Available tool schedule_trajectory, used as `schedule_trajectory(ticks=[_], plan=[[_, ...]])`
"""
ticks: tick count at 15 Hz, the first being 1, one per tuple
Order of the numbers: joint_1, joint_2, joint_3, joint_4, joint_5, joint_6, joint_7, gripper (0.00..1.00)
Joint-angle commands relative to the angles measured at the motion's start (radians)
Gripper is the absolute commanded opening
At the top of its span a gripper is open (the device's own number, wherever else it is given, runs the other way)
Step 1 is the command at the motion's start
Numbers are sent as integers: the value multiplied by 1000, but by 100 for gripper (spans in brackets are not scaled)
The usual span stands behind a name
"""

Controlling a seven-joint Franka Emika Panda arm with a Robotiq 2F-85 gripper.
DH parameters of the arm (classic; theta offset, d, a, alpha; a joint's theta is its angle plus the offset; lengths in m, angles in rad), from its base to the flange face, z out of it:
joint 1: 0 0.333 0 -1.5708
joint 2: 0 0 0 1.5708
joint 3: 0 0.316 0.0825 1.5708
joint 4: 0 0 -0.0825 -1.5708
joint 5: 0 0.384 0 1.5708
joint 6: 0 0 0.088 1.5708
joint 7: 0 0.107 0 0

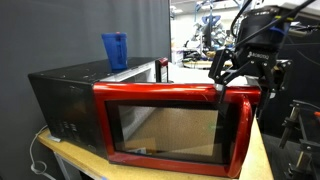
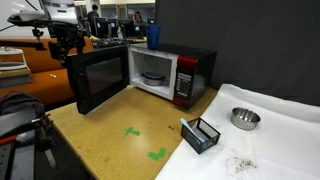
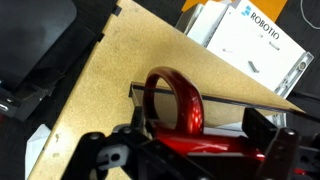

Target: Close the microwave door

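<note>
The top edge of the wide-open microwave door (image 1: 222, 92) sits between my fingers, so I should swing the door partway, rise clear and push the door's outer side (image 1: 172, 132) closed.
The microwave door (image 1: 238, 125), a glossy red frame around a dark window, stands swung wide open from the black microwave (image 1: 60, 95). In both exterior views the door (image 2: 100, 78) points away from the oven cavity. My gripper (image 1: 222, 78) is at the door's top outer corner, also seen in an exterior view (image 2: 70, 47). In the wrist view its fingers (image 3: 195, 128) are spread apart on either side of the door's red top edge (image 3: 215, 140), next to the curved red handle (image 3: 172, 98). The gripper is open.
A blue cup (image 1: 115, 50) stands on top of the microwave. A dish (image 2: 152, 77) sits inside the cavity. On the table are a black wire basket (image 2: 200, 133), a metal bowl (image 2: 244, 118) and green tape marks (image 2: 157, 153). A white box (image 3: 255, 50) lies beyond the table edge.
</note>
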Motion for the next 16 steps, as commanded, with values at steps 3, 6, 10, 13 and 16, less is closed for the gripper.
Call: schedule_trajectory(ticks=[3,6,10,13,16], plan=[[-150,-48,33,-74,-474,39,313,100],[-262,-94,40,-42,-751,-14,505,100],[-485,-157,145,24,-1115,-43,817,100],[-509,-97,165,77,-1205,-80,939,100],[-464,-4,149,87,-1082,-28,908,100]])
